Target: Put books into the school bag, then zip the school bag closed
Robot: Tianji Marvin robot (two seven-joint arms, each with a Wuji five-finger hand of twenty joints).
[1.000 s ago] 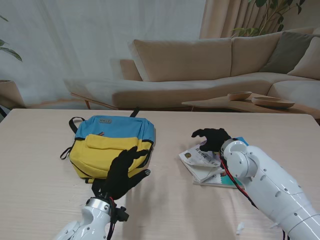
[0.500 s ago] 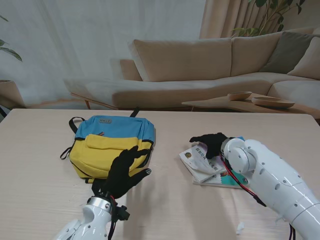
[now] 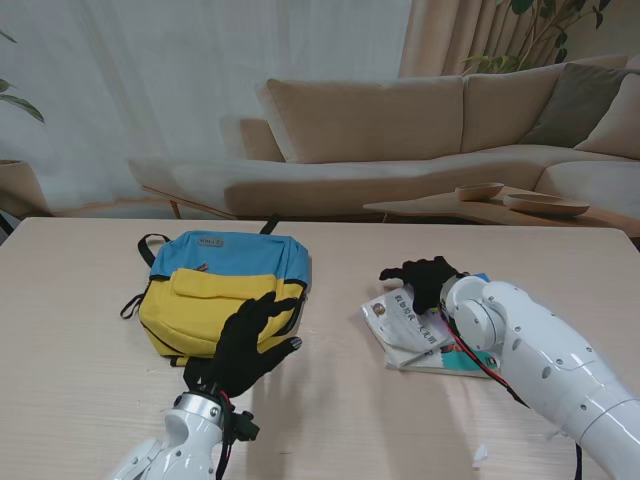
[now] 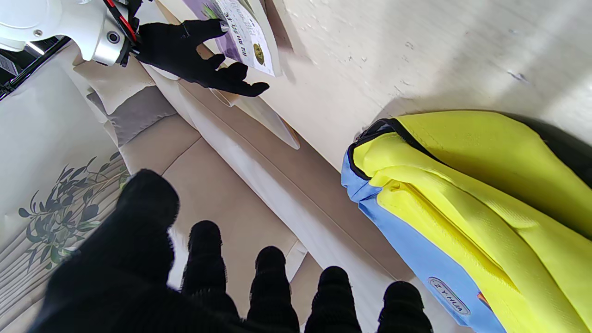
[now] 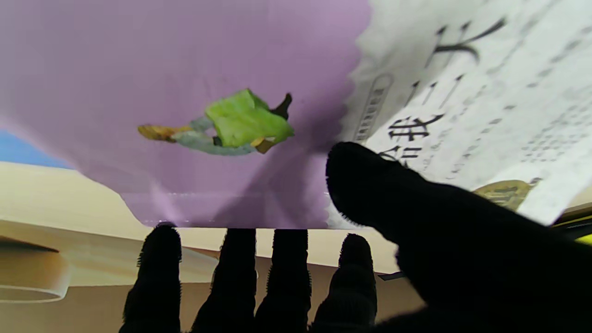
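The top book's thin cover [image 3: 404, 322] has a bowed edge [image 4: 269, 43]. I expect the cover to bend away from the pages when my left gripper takes hold.
The blue and yellow school bag [image 3: 225, 290] lies flat on the table's left half; its side shows in the left wrist view as the bag [image 4: 485, 185]. My left hand [image 3: 250, 345] hovers open at the bag's near right corner, fingers spread. A small stack of books [image 3: 425, 340] lies to the right. Its top book [image 3: 400, 318] has a white and purple cover [image 5: 185, 69]. My right hand [image 3: 425, 280] is over the stack's far edge, open. The thumb [image 5: 393, 199] is over the cover and the fingers [image 5: 286, 277] reach past the book's edge. I cannot tell if they grip.
A teal book [image 3: 470, 362] sits at the bottom of the stack. The pale wooden table [image 3: 80, 380] extends to the left and near me. Beyond its far edge are a beige sofa [image 3: 400, 120] and a low table with bowls [image 3: 520, 205].
My right hand has come down and in over the far edge of the top book, and that book has shifted slightly. The left hand and the bag have not moved.
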